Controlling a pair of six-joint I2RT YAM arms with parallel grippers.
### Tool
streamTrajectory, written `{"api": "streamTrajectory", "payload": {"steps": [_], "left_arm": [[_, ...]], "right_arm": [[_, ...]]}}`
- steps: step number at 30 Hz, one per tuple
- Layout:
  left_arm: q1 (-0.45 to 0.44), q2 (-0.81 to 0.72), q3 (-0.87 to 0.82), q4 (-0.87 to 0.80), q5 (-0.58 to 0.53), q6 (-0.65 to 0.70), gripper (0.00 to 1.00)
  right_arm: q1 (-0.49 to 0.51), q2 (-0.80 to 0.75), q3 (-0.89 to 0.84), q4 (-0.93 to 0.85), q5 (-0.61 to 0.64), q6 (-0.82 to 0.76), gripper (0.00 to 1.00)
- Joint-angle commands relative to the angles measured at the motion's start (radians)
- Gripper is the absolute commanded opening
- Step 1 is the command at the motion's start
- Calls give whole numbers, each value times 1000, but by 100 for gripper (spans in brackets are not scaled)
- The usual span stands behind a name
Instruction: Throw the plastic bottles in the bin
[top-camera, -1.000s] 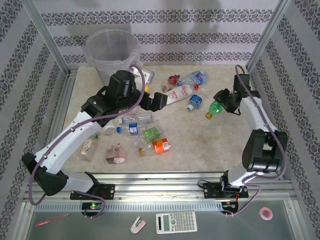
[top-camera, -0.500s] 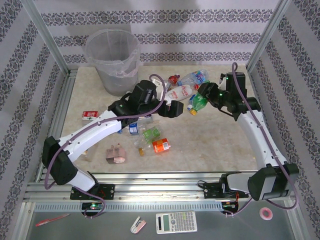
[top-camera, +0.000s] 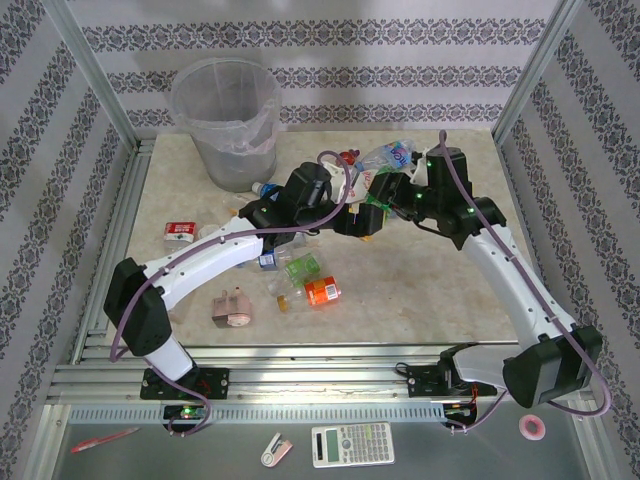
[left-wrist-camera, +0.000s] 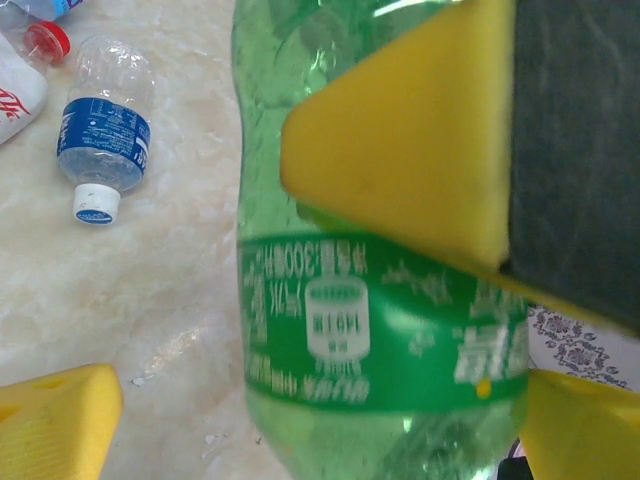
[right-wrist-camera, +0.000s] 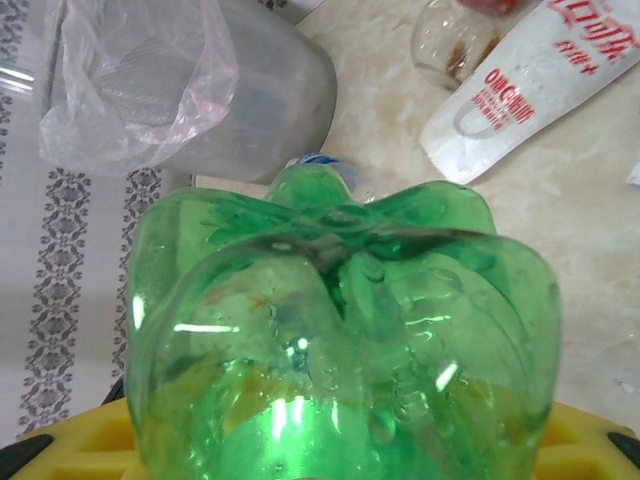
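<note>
I have the green bottle (top-camera: 382, 188) in my right gripper, far from the bin, so my left gripper should grasp it by the label (left-wrist-camera: 385, 325) and bring it there.
My right gripper (top-camera: 392, 197) is shut on a green plastic bottle (top-camera: 375, 208) and holds it above the middle of the table. The bottle's base fills the right wrist view (right-wrist-camera: 340, 340), between yellow fingers (right-wrist-camera: 70, 445). My left gripper (top-camera: 358, 220) stands open with this bottle (left-wrist-camera: 370, 330) between its yellow pads (left-wrist-camera: 55, 425), not closed on it. A right finger (left-wrist-camera: 400, 130) presses the bottle's upper side. Several more plastic bottles (top-camera: 322, 291) lie on the table. The bin (top-camera: 225, 120) stands at the back left.
A blue-labelled bottle (left-wrist-camera: 102, 140) and a white red-lettered bottle (right-wrist-camera: 530, 80) lie near the grippers. A pink lumpy object (top-camera: 233, 308) and a small red box (top-camera: 180, 230) sit on the left. Metal frame rails edge the table.
The right arm has carried the green bottle leftward to the table's middle. The left arm has swung right to meet it, and the bottle now sits between its open fingers.
</note>
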Motion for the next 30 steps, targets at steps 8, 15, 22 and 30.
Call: {"api": "streamTrajectory", "payload": {"steps": [8, 15, 22, 30], "left_arm": [[-12, 35, 24, 64, 10, -22, 81], [-12, 32, 8, 80, 16, -20, 61], [-6, 5, -36, 93, 3, -19, 45], [29, -55, -140, 132, -41, -60, 42]], "right_arm": [[54, -27, -22, 26, -58, 14, 42], [62, -16, -21, 30, -86, 16, 42], [63, -12, -4, 12, -81, -8, 67], [62, -31, -9, 13, -24, -44, 96]]}}
